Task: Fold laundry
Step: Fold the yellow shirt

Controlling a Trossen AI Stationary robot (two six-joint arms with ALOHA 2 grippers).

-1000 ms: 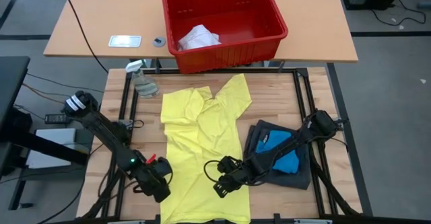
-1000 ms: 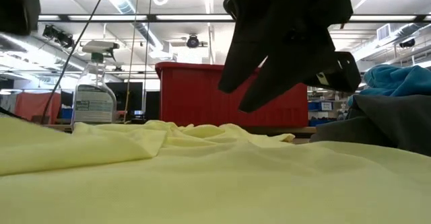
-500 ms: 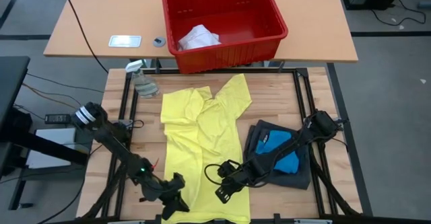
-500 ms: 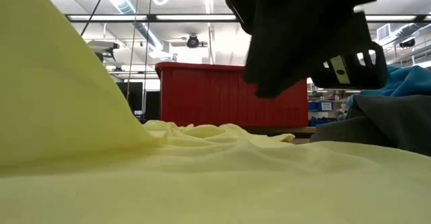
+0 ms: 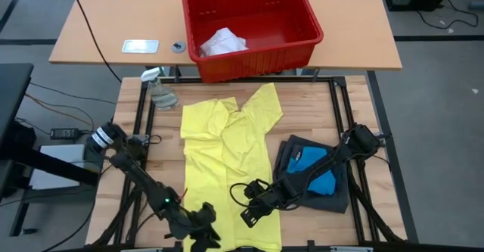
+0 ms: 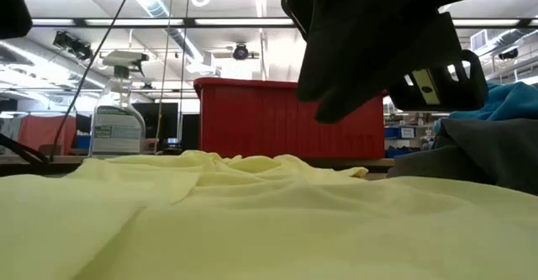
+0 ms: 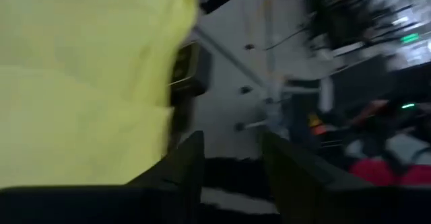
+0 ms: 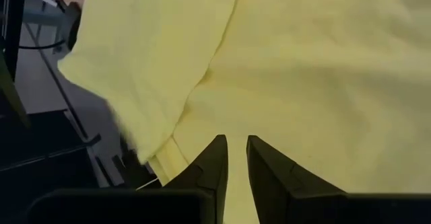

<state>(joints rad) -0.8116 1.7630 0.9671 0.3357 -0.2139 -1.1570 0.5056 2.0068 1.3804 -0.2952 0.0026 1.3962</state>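
Note:
I should move my left gripper away from the shirt's hem and use it to help my right gripper spread the sleeves (image 5: 265, 107) before folding, because the yellow shirt's far end (image 5: 225, 118) is bunched up and creased.
The yellow shirt (image 5: 231, 146) lies spread down the middle of the table, its sleeves toward the far edge. My left gripper (image 5: 203, 228) stands open at the shirt's near left corner; in its wrist view the yellow cloth (image 7: 81, 83) lies beside one finger and nothing is between the two. My right gripper (image 5: 252, 206) is part open over the shirt's near right part and hangs clear above the cloth (image 6: 252, 213) in the low view. The dark grey shorts (image 5: 344, 199) lie at the right, with a bright blue piece (image 5: 325, 182) on top.
A red basket (image 5: 302, 44) with a white cloth (image 5: 221, 42) inside stands beyond the table's far edge. A clear spray bottle (image 5: 160, 93) stands at the far left corner. Bare wood shows left of the shirt and along the far right.
My left gripper has swung toward the near edge and the table's right with the shirt's near left edge raised, then opened and let go. That edge has dropped back onto the shirt. My right gripper has kept its place and closed a little.

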